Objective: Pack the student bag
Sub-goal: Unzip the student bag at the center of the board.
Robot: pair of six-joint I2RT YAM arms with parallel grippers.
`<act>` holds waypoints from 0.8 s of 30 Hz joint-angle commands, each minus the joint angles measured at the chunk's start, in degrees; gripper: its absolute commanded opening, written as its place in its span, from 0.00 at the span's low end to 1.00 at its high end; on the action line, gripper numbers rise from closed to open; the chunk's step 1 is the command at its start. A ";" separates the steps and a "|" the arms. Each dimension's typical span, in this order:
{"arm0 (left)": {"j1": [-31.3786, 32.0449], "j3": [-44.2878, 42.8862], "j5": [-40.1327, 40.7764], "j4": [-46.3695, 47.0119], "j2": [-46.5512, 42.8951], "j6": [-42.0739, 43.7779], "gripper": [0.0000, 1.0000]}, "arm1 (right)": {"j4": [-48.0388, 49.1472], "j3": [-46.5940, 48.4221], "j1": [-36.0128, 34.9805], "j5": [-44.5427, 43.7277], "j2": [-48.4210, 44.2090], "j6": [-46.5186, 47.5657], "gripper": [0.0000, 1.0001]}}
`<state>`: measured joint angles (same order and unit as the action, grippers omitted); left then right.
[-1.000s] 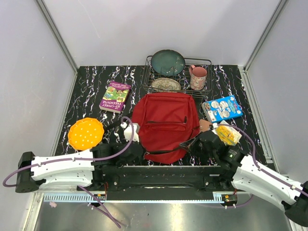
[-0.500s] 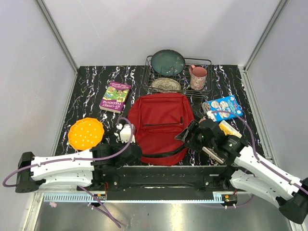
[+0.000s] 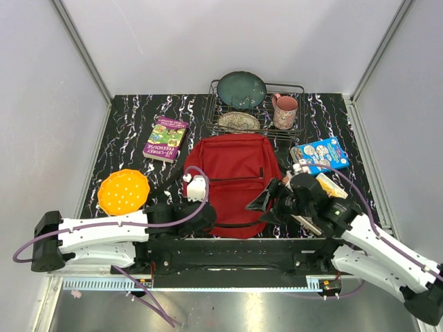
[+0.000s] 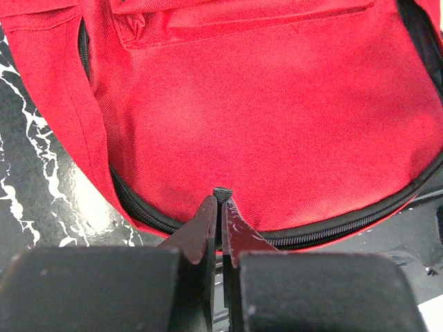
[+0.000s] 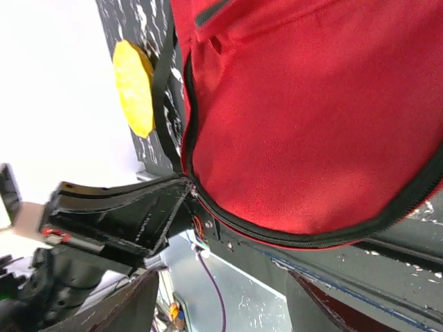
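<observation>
My gripper will lift the red front (image 3: pixel 235 200), and it will fold back like a limp flap, because the black zipper (image 3: pixel 237 225) curves around the bag's flat near end.
The student bag (image 3: pixel 235 181) lies flat mid-table, a red backpack with black zippers; its red cloth fills the left wrist view (image 4: pixel 263 104) and the right wrist view (image 5: pixel 311 124). My left gripper (image 3: pixel 208 218) sits at the bag's near left edge. It is shut (image 4: pixel 223 195), pinching a small dark nub at the black zipper line, apparently the zipper pull. My right gripper (image 3: pixel 266 204) hovers at the bag's near right edge. Its fingers stand wide open (image 5: pixel 228 304) with nothing between them.
A yellow disc (image 3: pixel 123 191) lies at the left, a book (image 3: pixel 166 138) behind it. The wire rack (image 3: pixel 299 88) at the back holds a teal plate (image 3: pixel 241 90), a patterned plate (image 3: pixel 239 122) and a pink mug (image 3: pixel 284 111). A blue box (image 3: pixel 320 155) and yellow packet (image 3: pixel 331 185) lie right.
My right gripper opened, let go of the bag's near edge and pulled back over it. The bag settled flatter. My left gripper, still shut, slid rightward along the bag's near edge.
</observation>
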<state>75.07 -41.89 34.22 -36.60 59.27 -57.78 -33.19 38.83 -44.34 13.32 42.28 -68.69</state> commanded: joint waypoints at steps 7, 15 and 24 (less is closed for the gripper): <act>0.25 -4.52 0.41 5.13 1.47 2.76 0.00 | 5.95 -0.68 -6.99 0.05 8.17 -13.38 0.82; 0.25 -4.61 1.02 4.87 1.20 3.28 0.00 | 10.68 -6.48 -8.40 -6.73 5.52 -29.48 0.84; 0.17 -4.96 2.26 5.13 1.82 2.41 0.00 | 9.20 -0.86 -10.24 -5.15 14.31 -31.24 0.84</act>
<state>75.07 -44.64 34.52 -34.85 61.01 -55.24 -25.12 34.20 -53.12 8.51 53.80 -97.17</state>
